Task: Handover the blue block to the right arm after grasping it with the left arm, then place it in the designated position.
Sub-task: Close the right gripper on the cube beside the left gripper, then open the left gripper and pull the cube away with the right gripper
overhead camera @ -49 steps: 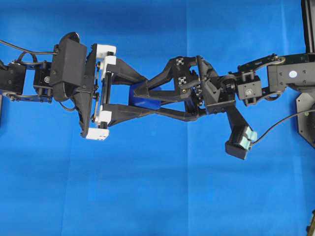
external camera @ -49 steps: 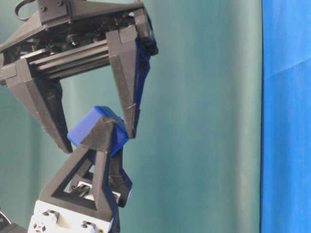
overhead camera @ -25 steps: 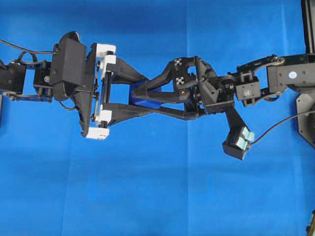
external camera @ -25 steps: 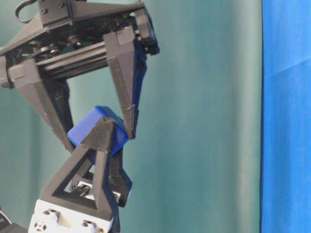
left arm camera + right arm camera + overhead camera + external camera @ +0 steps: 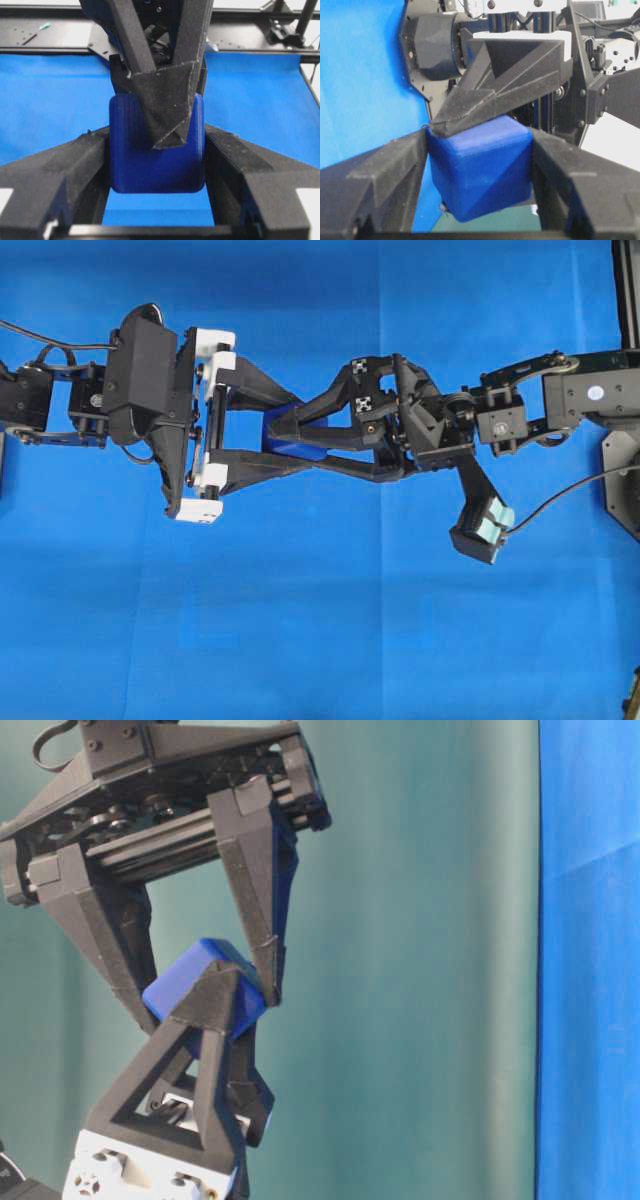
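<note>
I should open my left gripper off the blue block's sides point(image 5: 114, 162) before my right gripper carries the block away, since both my grippers are clamping the blue block point(image 5: 300, 449).
The blue block point(image 5: 288, 447) hangs in mid-air above the blue cloth, gripped from both sides at once. My left gripper point(image 5: 297, 432), the one with white brackets, reaches in from the left and is shut on the block point(image 5: 150, 165), one finger on each side face. From the right comes my right gripper point(image 5: 292, 440), and its fingers press the block's point(image 5: 480, 165) other two faces. In the table-level view the right gripper point(image 5: 208, 1008) comes down from above onto the block point(image 5: 190, 988). No mark for the designated position shows in any view.
The blue cloth point(image 5: 300, 620) covers the table under both arms. A black frame part point(image 5: 622, 490) and a cable point(image 5: 570, 492) sit at the right edge. A teal backdrop point(image 5: 420, 970) stands behind the grippers in the table-level view.
The right gripper's fingers have closed in from wide open until they touch the block. The left gripper has kept its hold and the block has barely moved.
</note>
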Controlling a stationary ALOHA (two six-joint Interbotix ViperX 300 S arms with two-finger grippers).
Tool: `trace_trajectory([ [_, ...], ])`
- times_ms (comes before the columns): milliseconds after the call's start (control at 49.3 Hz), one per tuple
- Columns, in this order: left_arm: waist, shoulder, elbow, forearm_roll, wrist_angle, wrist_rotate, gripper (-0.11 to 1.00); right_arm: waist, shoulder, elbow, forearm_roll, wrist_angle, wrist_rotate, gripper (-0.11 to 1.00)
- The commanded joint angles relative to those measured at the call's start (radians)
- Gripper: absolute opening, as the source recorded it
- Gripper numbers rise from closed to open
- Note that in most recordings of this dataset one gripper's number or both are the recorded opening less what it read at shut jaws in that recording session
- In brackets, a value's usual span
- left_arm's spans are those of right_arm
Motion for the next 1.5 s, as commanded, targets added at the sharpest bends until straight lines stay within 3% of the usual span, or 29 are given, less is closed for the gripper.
trace_trajectory([
  [0,-0.008,-0.018,-0.014,0.003,-0.005,0.003,0.46,-0.005,-0.014,-0.031,0.003,-0.002,0.003,0.52],
  [588,-0.012,-0.015,-0.017,0.002,-0.009,-0.023,0.47,-0.003,-0.014,-0.029,0.009,0.0,0.009,0.52],
  [731,-0.014,-0.015,-0.018,0.002,-0.011,-0.023,0.82,-0.002,-0.014,-0.029,0.009,0.0,0.009,0.53],
  [812,-0.014,-0.014,-0.018,0.002,-0.012,-0.023,0.93,0.0,-0.014,-0.029,0.009,0.0,0.009,0.52],
  [1136,-0.012,-0.018,-0.014,0.002,-0.014,-0.023,0.93,0.018,-0.064,0.011,0.009,0.011,0.012,0.52],
  [1481,-0.011,-0.02,-0.012,0.002,-0.012,-0.023,0.93,0.043,-0.236,0.13,0.009,0.107,0.086,0.52],
])
